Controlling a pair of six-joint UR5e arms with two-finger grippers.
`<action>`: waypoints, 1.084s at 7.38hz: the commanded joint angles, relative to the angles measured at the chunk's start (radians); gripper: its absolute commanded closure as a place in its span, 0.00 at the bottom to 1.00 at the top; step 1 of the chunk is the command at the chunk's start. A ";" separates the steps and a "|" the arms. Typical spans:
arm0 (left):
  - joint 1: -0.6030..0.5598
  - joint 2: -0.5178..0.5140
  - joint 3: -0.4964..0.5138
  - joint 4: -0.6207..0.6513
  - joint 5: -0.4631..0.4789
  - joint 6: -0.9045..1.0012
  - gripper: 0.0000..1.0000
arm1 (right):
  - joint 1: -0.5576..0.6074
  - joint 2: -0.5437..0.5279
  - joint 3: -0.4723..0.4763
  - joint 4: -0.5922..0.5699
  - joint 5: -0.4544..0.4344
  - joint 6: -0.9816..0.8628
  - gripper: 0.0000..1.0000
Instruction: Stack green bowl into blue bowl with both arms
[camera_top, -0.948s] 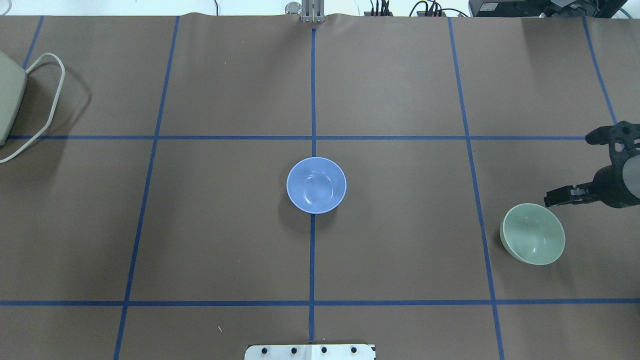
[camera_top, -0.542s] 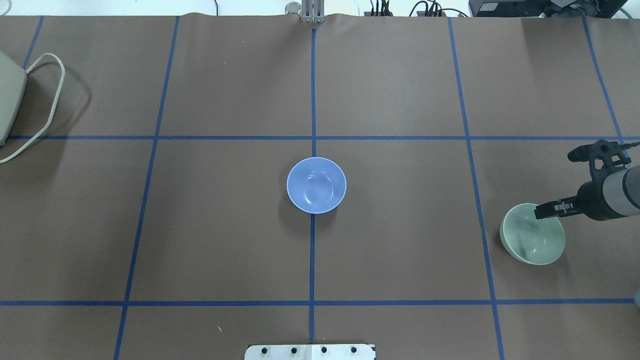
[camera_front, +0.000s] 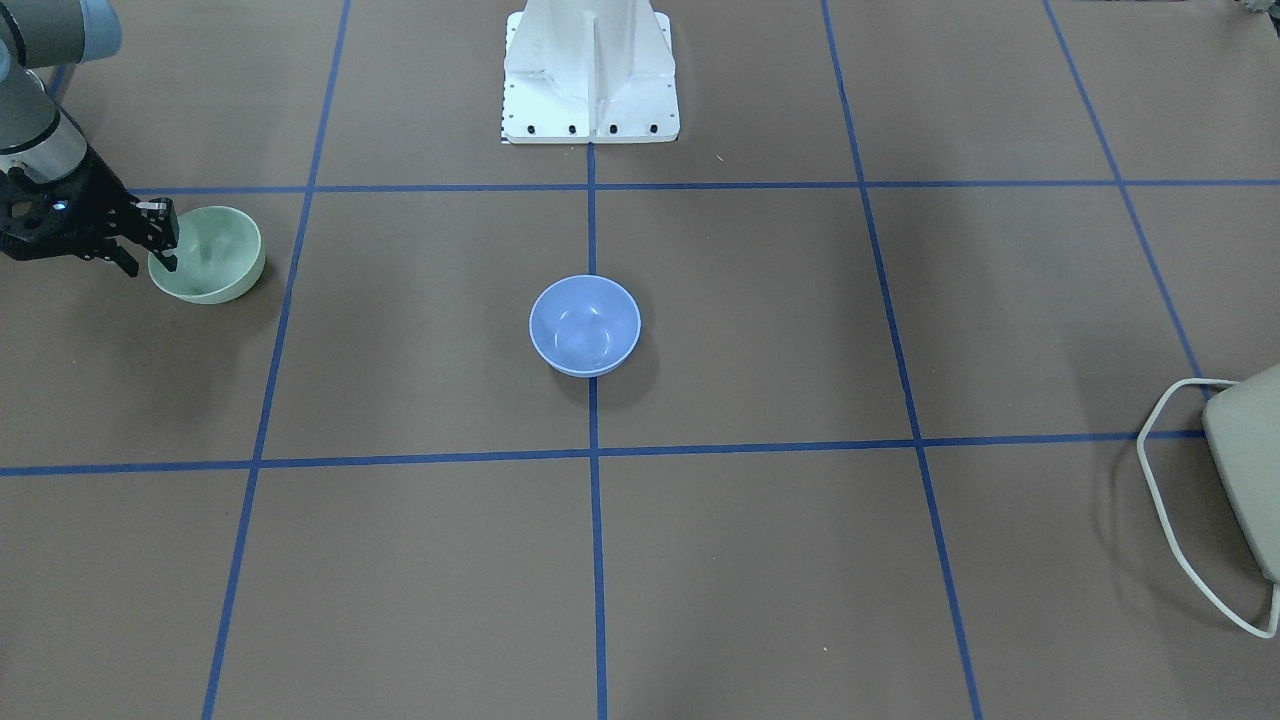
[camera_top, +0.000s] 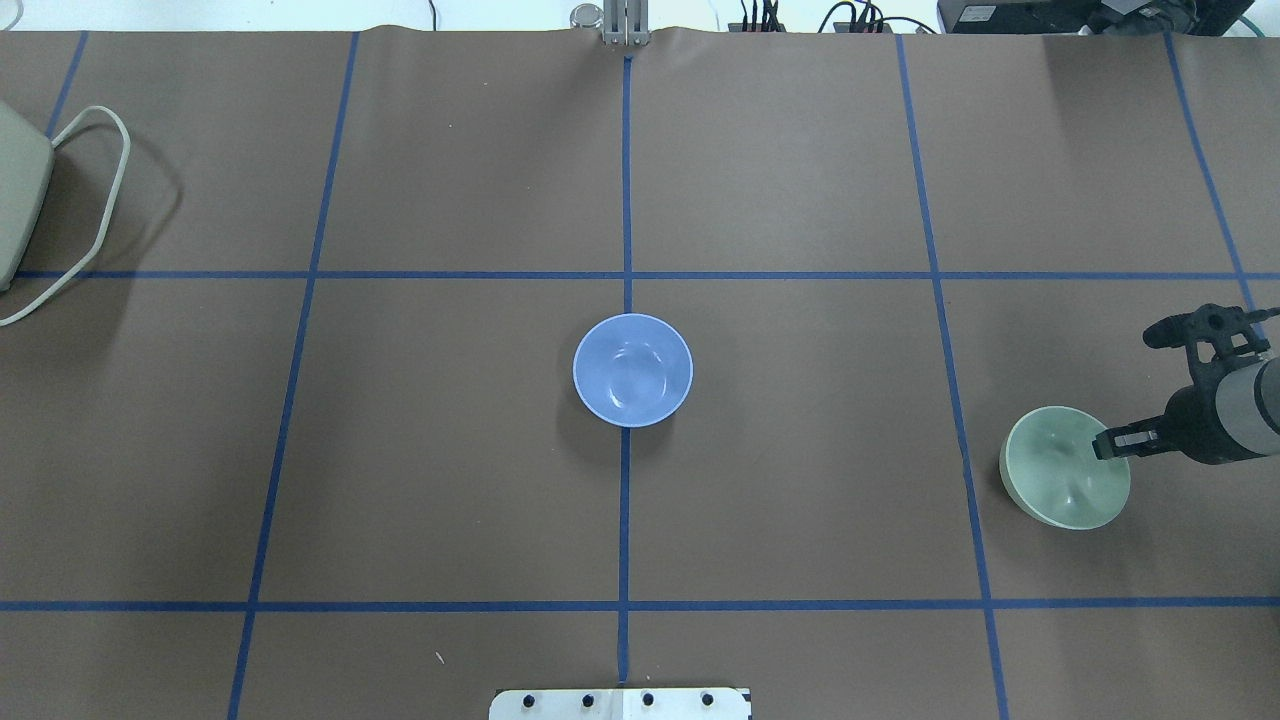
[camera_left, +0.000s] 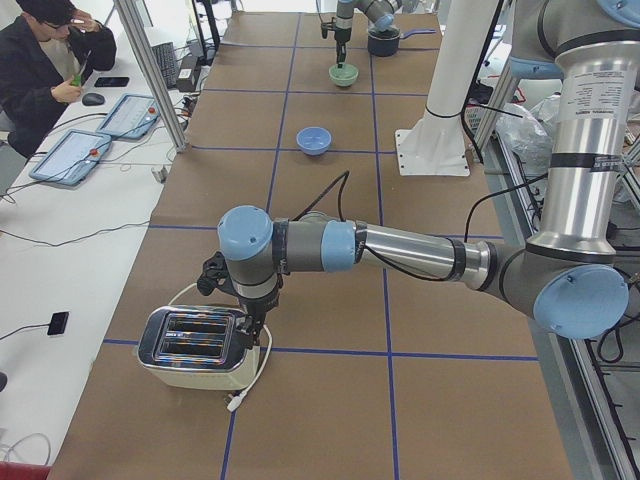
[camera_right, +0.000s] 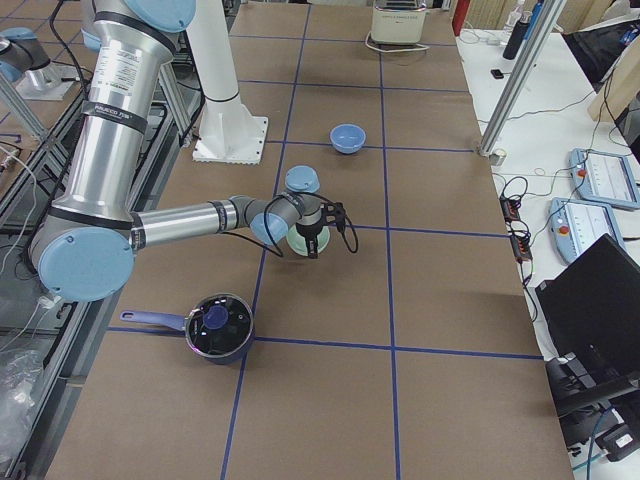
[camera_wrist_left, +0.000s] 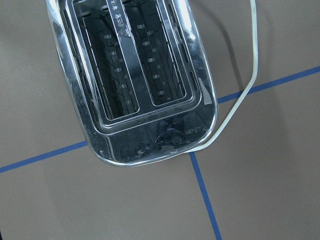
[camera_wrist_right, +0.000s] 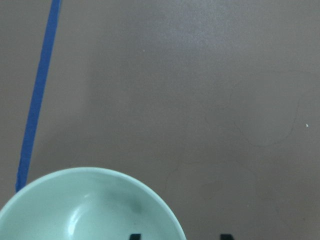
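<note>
The empty blue bowl (camera_front: 585, 326) gets narrower toward the bottom and is of matching width, so the green bowl (camera_front: 218, 253) will sink in almost to its rim when the robot lowers it in.
The pale green bowl (camera_top: 1055, 490) stands upright at the table's right side and also shows in the front-facing view (camera_front: 215, 255). My right gripper (camera_top: 1110, 443) is closing on the bowl's right rim. In the right wrist view, one fingertip (camera_wrist_right: 134, 236) is inside the green bowl (camera_wrist_right: 85, 210) and the other is outside it. The blue bowl (camera_top: 632, 370) stands upright and empty at the table's centre. My left gripper (camera_left: 245, 325) hangs over a toaster far to the left. I cannot tell if it is open or shut.
A chrome toaster (camera_wrist_left: 140, 85) with a white cord lies at the table's left end (camera_top: 15, 190). A dark lidded pot (camera_right: 215, 325) stands near the green bowl on the robot's side. The white pedestal (camera_front: 590, 70) stands at the table's near edge.
My right gripper moved from beyond the green bowl toward the robot and came down onto the bowl's right rim. The bowls have not moved.
</note>
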 joint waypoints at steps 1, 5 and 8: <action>0.001 0.002 0.000 -0.001 0.000 0.000 0.01 | -0.020 -0.002 0.001 0.001 -0.002 -0.002 1.00; 0.001 0.002 0.000 -0.001 0.000 -0.002 0.01 | 0.040 -0.002 0.037 0.001 0.059 -0.008 1.00; -0.001 0.002 0.000 -0.001 0.000 -0.002 0.01 | 0.113 0.098 0.038 -0.008 0.126 0.024 1.00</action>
